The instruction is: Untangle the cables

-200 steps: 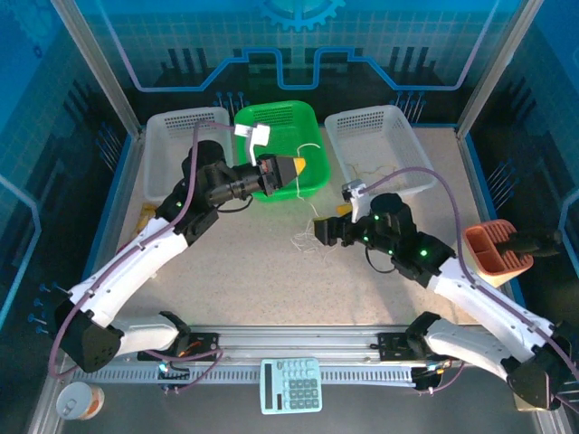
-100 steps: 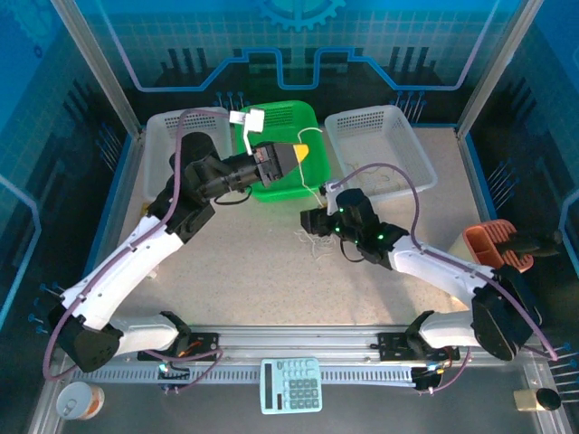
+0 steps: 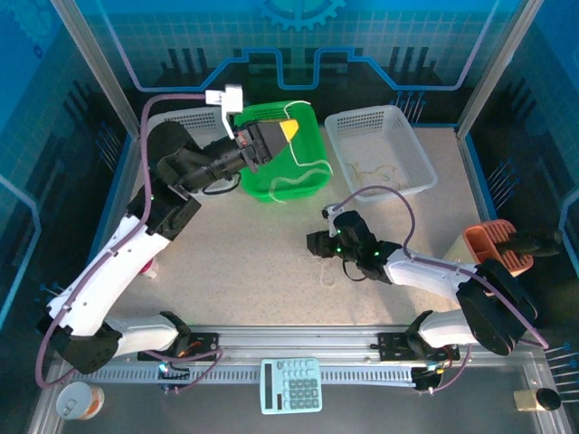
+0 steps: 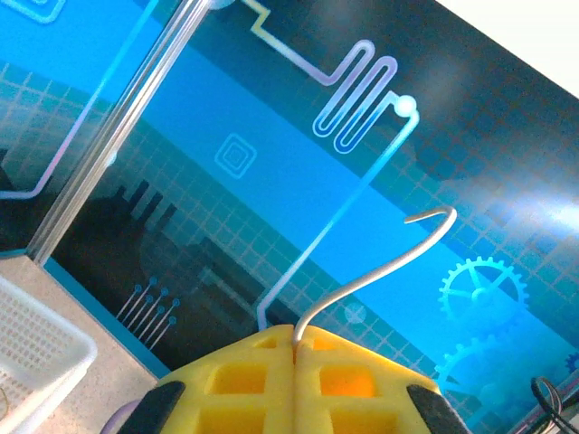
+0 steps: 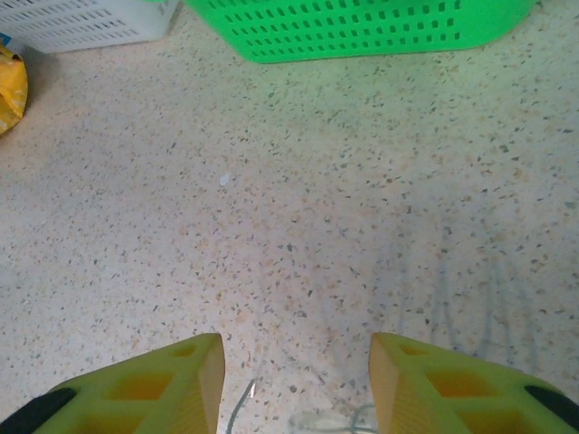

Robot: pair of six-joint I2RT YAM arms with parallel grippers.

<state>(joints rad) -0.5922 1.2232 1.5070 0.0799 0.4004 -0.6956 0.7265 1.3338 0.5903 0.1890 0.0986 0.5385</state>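
I should use my left gripper to pull the whitish cable's tail toward the back wall [image 3: 274, 80] before I lower it into the basket, because the tail hangs across the green basket's near rim [image 3: 279, 196].
My left gripper [image 3: 288, 129] is raised above the green basket [image 3: 271, 185]. In the left wrist view its yellow jaws [image 4: 296, 336] are shut on a whitish cable [image 4: 380, 267] that curves up out of them. From the gripper that cable [image 3: 303, 170] hangs in a long curve across the basket. My right gripper [image 3: 314, 242] is low over the table, its fingers [image 5: 158, 380] apart. Thin cable ends [image 5: 242, 405] lie between them at the bottom edge of the right wrist view. A small loop of the cables [image 3: 327, 273] lies on the table just in front of that gripper.
A white basket [image 3: 398, 122] at the back right holds more thin strands. Another white basket [image 3: 181, 119] stands back left. An orange holder [image 3: 493, 251] sits at the right edge. A calculator [image 3: 291, 384] and a can [image 3: 74, 400] lie beyond the near rail.
My left gripper has lifted up and back to the left, drawing the cable out over the green basket. My right arm has swung left and lowered, and its jaws have narrowed.
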